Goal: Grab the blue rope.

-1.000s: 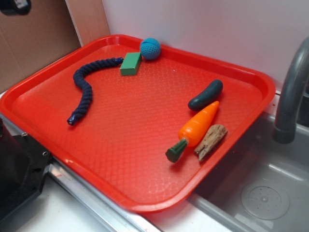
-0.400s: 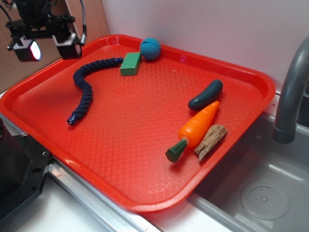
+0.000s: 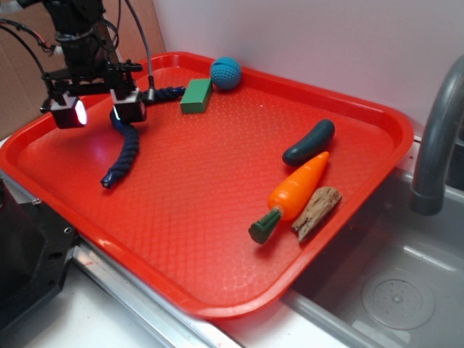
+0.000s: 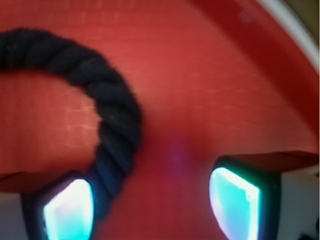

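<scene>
My gripper is yet to lift the blue rope [image 3: 128, 148], and thick twisted strands of rope [image 4: 114, 97] form a smooth rounded bend. The rope will therefore stay in an arc with its ends hanging down when I lift it.
The blue rope [image 3: 127, 151] is a thick, dark navy twisted rope lying curved on the far left of the red tray [image 3: 217, 239]. My gripper [image 3: 98, 110] hangs open just above the rope's bend, its two fingers apart. One finger [image 3: 128, 106] is over the rope and hides part of it. In the wrist view the rope [image 4: 117, 122] arcs from the upper left down to the left pad [image 4: 70, 209]. The gripper [image 4: 152, 205] holds nothing; bare tray lies between its pads.
A green block [image 3: 196, 96] and a teal crocheted ball [image 3: 225, 72] sit at the tray's back edge. A dark cucumber [image 3: 309, 141], an orange carrot [image 3: 293, 192] and a wooden piece [image 3: 316, 211] lie at the right. A sink and grey faucet [image 3: 438, 138] stand further right.
My gripper has come in from the upper left and moved down and right, from out of view to just over the rope's bend. The rope and other objects have not moved.
</scene>
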Available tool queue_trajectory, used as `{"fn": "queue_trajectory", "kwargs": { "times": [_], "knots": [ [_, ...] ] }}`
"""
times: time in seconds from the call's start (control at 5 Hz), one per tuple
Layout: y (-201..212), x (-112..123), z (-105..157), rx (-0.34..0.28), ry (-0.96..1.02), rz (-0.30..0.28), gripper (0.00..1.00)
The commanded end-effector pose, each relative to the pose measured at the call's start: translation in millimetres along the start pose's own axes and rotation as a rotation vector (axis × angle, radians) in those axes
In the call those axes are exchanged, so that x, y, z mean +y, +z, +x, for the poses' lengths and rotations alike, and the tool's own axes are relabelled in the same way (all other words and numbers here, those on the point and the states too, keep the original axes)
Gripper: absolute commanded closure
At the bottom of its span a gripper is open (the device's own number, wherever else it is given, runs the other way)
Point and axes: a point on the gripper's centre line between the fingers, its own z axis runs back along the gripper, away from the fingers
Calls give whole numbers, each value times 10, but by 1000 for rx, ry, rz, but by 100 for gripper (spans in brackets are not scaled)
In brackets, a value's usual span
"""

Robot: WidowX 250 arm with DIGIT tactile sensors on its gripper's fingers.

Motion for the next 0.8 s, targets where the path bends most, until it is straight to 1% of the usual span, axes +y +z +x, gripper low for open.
{"fn": "queue_trajectory", "kwargs": {
  "times": [0.0,0.2,0.4,0.6],
  "knots": [
    [-27,-1,43,12,-30,12,0],
    [-44,13,34,17,-36,20,0],
    [-35,-13,46,12,-30,10,100],
    [-40,-31,59,-10,-64,-107,100]
  ]
}}
